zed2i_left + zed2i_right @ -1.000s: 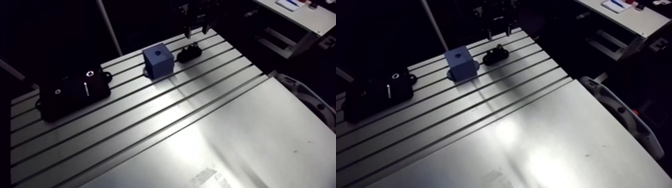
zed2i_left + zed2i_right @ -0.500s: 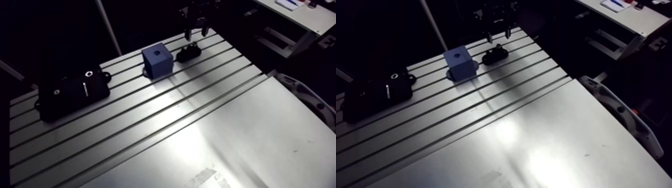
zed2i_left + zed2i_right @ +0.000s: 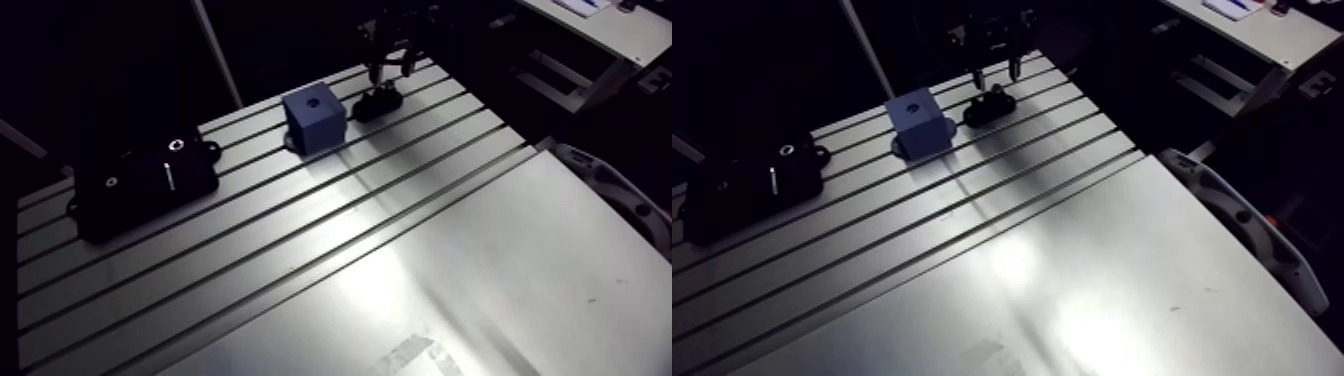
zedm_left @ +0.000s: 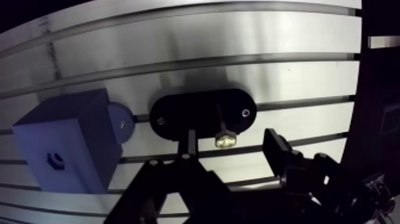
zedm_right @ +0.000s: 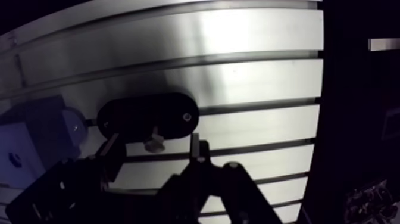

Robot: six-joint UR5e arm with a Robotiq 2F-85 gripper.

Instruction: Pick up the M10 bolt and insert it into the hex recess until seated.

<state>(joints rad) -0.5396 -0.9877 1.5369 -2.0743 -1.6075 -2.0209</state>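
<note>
Screws are at both ends of the black oval holder, so only the M10 bolt will come out when I lift the bolt.
The M10 bolt stands in a black oval holder on the slotted table, its pale head up. In the wrist view my gripper is open, with one finger on each side of the bolt head and a gap left on both sides. Beside the holder sits a blue block with a small hex recess in one face. In the arm view the gripper hangs just above the holder at the table's far edge, and the blue block is to its left.
A black box with small white markings lies at the table's left. The slotted table gives way to a smooth plate toward the near side. A grey curved part sits past the right edge.
The gripper has come down toward the black holder, so its fingers now stand around the bolt head. The block, holder and black box have not moved.
</note>
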